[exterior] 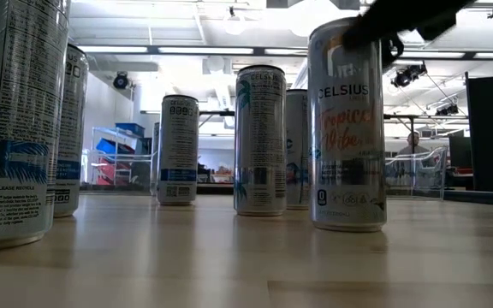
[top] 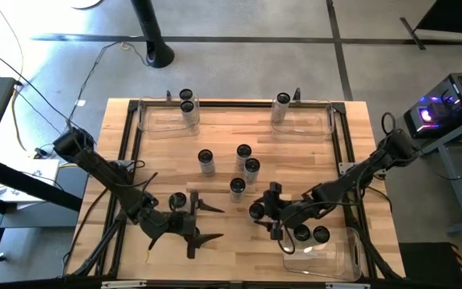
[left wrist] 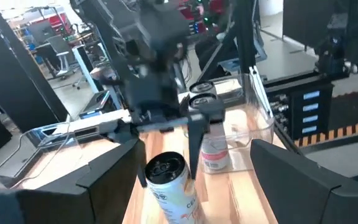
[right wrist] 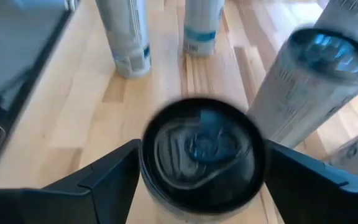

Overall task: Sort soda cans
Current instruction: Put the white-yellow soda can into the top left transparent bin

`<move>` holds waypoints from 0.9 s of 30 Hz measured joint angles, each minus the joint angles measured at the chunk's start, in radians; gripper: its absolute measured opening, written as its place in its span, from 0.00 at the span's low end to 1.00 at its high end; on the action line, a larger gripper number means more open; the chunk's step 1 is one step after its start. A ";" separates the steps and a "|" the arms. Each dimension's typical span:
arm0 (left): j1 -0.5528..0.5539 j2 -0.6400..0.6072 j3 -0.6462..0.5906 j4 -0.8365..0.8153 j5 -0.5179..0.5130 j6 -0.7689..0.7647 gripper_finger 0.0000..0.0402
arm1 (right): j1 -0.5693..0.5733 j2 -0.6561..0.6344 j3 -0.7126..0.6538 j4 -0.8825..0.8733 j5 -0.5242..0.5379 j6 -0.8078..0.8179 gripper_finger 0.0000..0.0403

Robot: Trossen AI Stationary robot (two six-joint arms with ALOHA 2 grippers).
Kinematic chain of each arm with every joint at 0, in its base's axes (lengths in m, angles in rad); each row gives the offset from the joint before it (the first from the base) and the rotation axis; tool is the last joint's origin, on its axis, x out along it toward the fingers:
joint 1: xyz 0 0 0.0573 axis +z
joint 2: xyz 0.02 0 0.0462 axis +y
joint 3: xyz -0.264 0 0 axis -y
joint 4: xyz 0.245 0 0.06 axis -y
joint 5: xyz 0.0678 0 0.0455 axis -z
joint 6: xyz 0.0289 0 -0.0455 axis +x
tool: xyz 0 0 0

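Next, I move my right gripper back and leave the orange-lettered can (exterior: 346, 128) to my left gripper, because the can's bin (top: 167, 117) is at the far edge of the table on my left gripper's side.
Several soda cans stand upright on the wooden table (top: 159, 160), a loose group of them mid-table (top: 244, 152). My right gripper (top: 265, 215) is open over one can (top: 256, 210), near the table's front right. In the right wrist view its fingers (right wrist: 107, 180) flank that can's dark top (right wrist: 201, 149). The low view shows the same can (exterior: 347, 128) standing on its base. My left gripper (top: 215, 223) is open and holds nothing at the front left, pointing toward the right arm. Another can (top: 177, 201) stands beside it. My right gripper comes at the can slanting down from the table's right, one finger close on each side of the can's top rim (right wrist: 146, 155). I cannot tell whether the fingers touch it. The can stands upright on the table.
A clear bin (top: 339, 255) at the front right holds two cans (top: 311, 234). Two more clear bins stand at the far edge, the left one (top: 163, 122) with two cans and the right one (top: 311, 122) with one. Black rails (top: 131, 136) frame the table.
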 joint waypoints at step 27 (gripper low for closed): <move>0.338 0.335 0.464 -0.466 0.523 -0.071 0.87 | 0.383 -0.296 0.000 -0.142 0.552 0.025 0.78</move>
